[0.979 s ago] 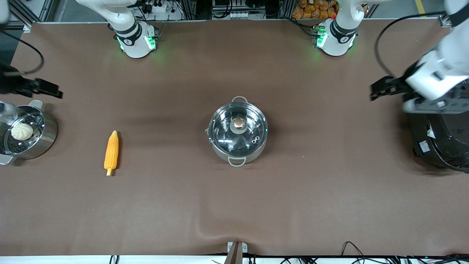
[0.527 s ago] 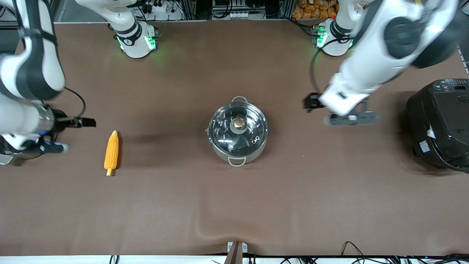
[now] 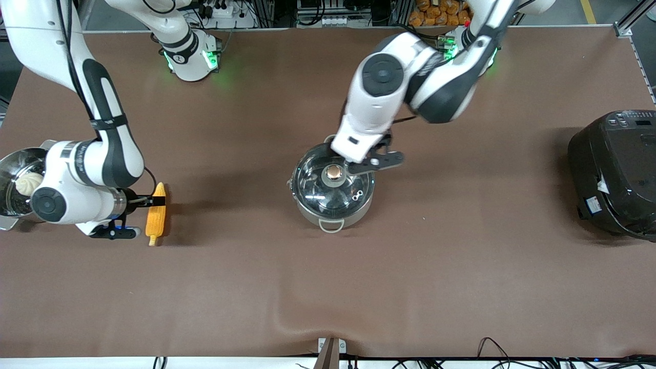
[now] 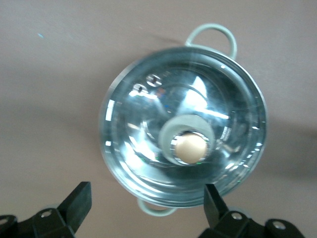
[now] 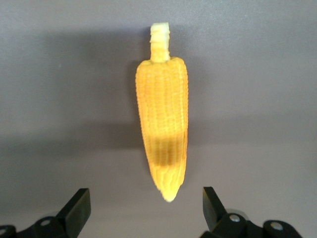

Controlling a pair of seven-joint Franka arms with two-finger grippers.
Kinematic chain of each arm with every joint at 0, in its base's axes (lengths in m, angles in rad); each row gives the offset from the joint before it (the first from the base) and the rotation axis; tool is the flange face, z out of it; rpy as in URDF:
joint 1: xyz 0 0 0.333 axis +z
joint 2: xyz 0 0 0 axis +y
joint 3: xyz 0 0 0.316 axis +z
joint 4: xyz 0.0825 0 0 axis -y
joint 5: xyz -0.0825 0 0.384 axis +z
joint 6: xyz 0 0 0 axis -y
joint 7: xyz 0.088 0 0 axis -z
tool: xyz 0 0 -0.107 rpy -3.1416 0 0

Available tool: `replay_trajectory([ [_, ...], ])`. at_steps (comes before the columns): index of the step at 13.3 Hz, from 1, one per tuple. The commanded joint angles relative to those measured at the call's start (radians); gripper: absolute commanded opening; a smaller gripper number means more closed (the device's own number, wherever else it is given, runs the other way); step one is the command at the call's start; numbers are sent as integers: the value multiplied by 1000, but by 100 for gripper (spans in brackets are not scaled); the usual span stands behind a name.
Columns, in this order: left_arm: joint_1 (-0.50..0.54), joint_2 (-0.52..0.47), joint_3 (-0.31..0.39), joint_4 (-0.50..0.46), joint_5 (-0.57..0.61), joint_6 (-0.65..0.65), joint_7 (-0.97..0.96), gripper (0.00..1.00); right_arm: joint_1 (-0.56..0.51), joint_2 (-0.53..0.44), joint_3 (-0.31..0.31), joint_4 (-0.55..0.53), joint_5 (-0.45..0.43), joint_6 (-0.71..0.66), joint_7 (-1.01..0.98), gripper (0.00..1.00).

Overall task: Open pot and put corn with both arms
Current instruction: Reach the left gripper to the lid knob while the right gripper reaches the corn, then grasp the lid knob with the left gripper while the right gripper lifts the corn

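My gripper will find the steel pot (image 3: 357, 215) empty when it carries the corn in, because only dark, shiny steel shows through the glass lid (image 3: 316, 182).
The steel pot (image 3: 309, 209) stands mid-table with its glass lid (image 3: 313, 185) on and a copper knob (image 3: 334, 172) on top. My left gripper (image 3: 354, 162) hovers open and empty over the pot's edge that lies farther from the front camera. In the left wrist view the knob (image 4: 190, 148) lies just ahead of the open gripper (image 4: 146, 204). The corn (image 3: 156, 219) lies on the table toward the right arm's end, stalk end nearer the front camera. My right gripper (image 3: 146, 201) is open and empty over its tapered half. In the right wrist view the corn (image 5: 162, 119) points its tip toward the gripper (image 5: 144, 207).
A steel steamer pot (image 3: 10, 163) with a white bun (image 3: 28, 183) stands at the right arm's end of the table, beside the right arm's wrist. A big black rice cooker (image 3: 615, 174) stands at the left arm's end.
Both arms have swung in from the table's ends. The left gripper came from over the rice cooker to over the pot. The right gripper came from by the steamer to over the corn.
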Motion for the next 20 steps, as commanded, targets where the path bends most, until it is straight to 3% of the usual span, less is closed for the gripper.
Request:
replay_trajectory([
  [1, -39, 69, 16, 59, 23, 48, -63, 100, -30, -19, 6, -65, 2, 100, -60, 100],
  [5, -62, 121, 16, 59, 70, 94, -72, 97, -32, 65, 6, -67, 2, 260, -62, 100],
  [12, -89, 189, 27, 99, 113, 125, -87, 87, -38, 90, 6, -67, 3, 263, -64, 100],
  [13, -91, 189, 27, 97, 117, 124, -87, 84, -39, 90, 7, -67, 3, 263, -64, 82],
  [14, -91, 187, 25, 96, 118, 124, -87, 78, -38, 90, 7, -66, 3, 263, -64, 26],
  [15, -91, 189, 25, 96, 123, 124, -87, 72, -39, 88, 7, -66, 3, 263, -62, 0],
  [18, -88, 189, 25, 96, 123, 124, -83, 62, -39, 88, 9, -75, 5, 262, -64, 0],
  [20, -85, 189, 25, 97, 123, 124, -77, 61, -39, 85, 10, -76, 5, 262, -64, 0],
])
